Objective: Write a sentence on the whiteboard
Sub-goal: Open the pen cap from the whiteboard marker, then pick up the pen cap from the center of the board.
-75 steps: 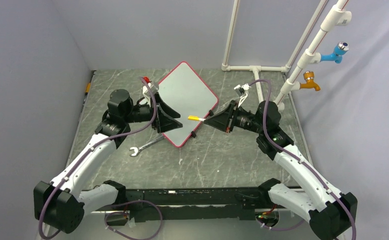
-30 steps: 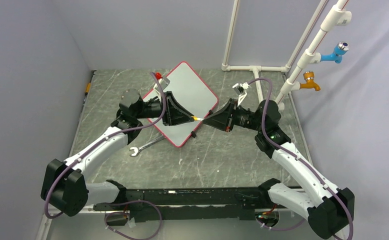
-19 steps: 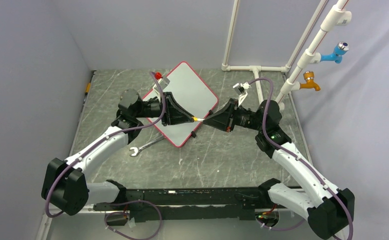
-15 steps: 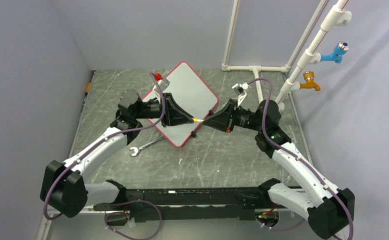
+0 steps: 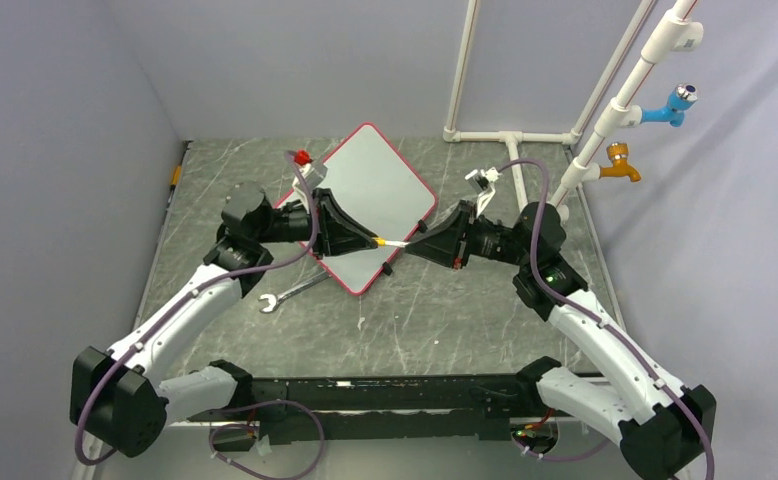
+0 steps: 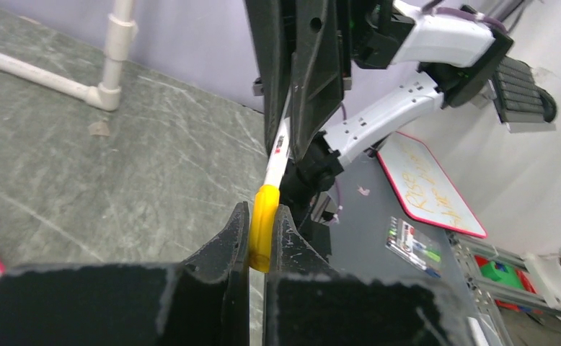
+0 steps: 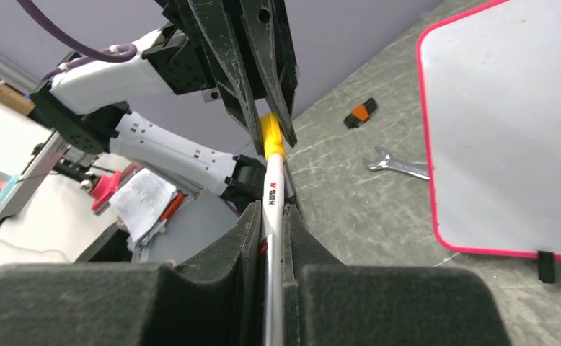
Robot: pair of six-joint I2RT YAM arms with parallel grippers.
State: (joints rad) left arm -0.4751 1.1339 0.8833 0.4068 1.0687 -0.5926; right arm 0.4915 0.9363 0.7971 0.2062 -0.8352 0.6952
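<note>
My left gripper should keep pulling the yellow cap (image 5: pixel 378 241), which it holds in line with the white body, until the cap comes clear. Then it should let go of the cap on open tabletop (image 5: pixel 403 316).
The whiteboard (image 5: pixel 370 200) lies tilted like a diamond on the table, red-framed, its face plain white; it also fills the right wrist view's right side (image 7: pixel 508 130). No sentence shows on it. Above its near corner a white marker (image 5: pixel 397 243) hangs level between both arms. My left gripper (image 5: pixel 375 241) is shut on the marker's yellow cap (image 6: pixel 263 227). My right gripper (image 5: pixel 412 244) is shut on the white barrel (image 7: pixel 272 209), facing the left one. In the right wrist view the cap (image 7: pixel 270 133) sits pinched between the left fingers.
A steel wrench (image 5: pixel 290 292) lies by the board's near left edge. White pipes (image 5: pixel 485 135) with a blue and an orange tap stand at the back right. Beyond the cell, a second red-framed board (image 6: pixel 429 194) with orange handwriting lies on a dark bench.
My left gripper reached the marker's cap and shut on it. It has since drawn back to the left, and a little more white barrel shows between the grippers. The right arm barely moved.
</note>
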